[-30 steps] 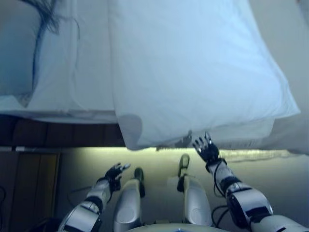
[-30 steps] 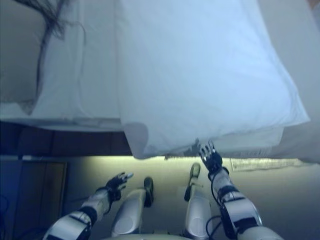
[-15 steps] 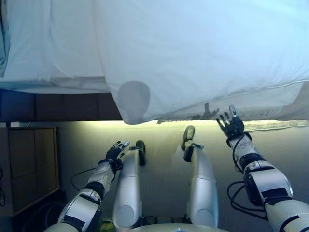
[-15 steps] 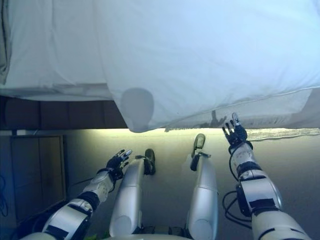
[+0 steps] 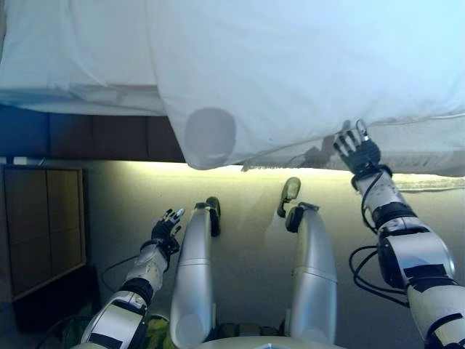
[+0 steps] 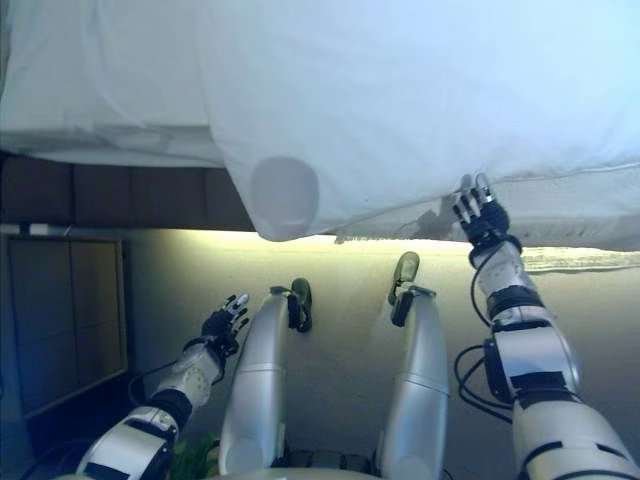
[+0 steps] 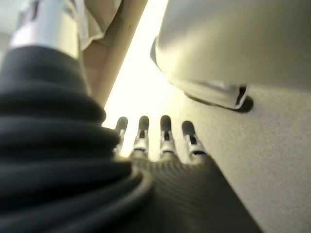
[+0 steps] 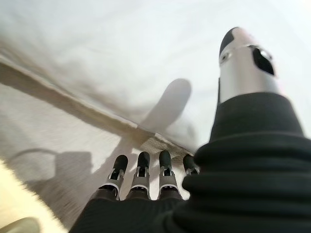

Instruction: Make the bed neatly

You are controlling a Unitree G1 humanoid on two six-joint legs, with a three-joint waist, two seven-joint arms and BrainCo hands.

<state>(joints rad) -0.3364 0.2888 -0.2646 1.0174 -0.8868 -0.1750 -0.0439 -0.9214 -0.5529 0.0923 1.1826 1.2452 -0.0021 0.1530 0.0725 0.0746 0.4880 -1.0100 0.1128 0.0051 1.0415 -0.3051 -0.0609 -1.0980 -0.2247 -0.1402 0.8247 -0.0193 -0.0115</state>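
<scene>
My gripper will bring up the duvet alone when I lift and leave a separate pale layer (image 5: 418, 147) hanging, because the duvet's hem (image 5: 328, 136) ends above that layer.
A white duvet (image 5: 305, 73) covers the bed and hangs over its near edge, with a rounded corner (image 5: 209, 138) drooping at the middle. A white sheet (image 5: 80, 58) lies under it at the left. My right hand (image 5: 357, 151) is open, fingers straight, raised at the duvet's hanging edge on the right; its wrist view shows the fingers (image 8: 141, 172) just short of the duvet hem (image 8: 97, 121). My left hand (image 5: 166, 227) is open and empty, low above the floor, well below the bed.
The dark bed base (image 5: 94, 138) runs under the mattress at the left. A wooden cabinet (image 5: 40, 225) stands at the left beside the bed. A light strip (image 5: 247, 171) glows under the bed edge. Beige floor (image 5: 247, 240) lies in front.
My right hand has risen from below the bed edge up to the duvet's hanging hem. The camera has tilted down, so the bed shows higher. My left hand stays low.
</scene>
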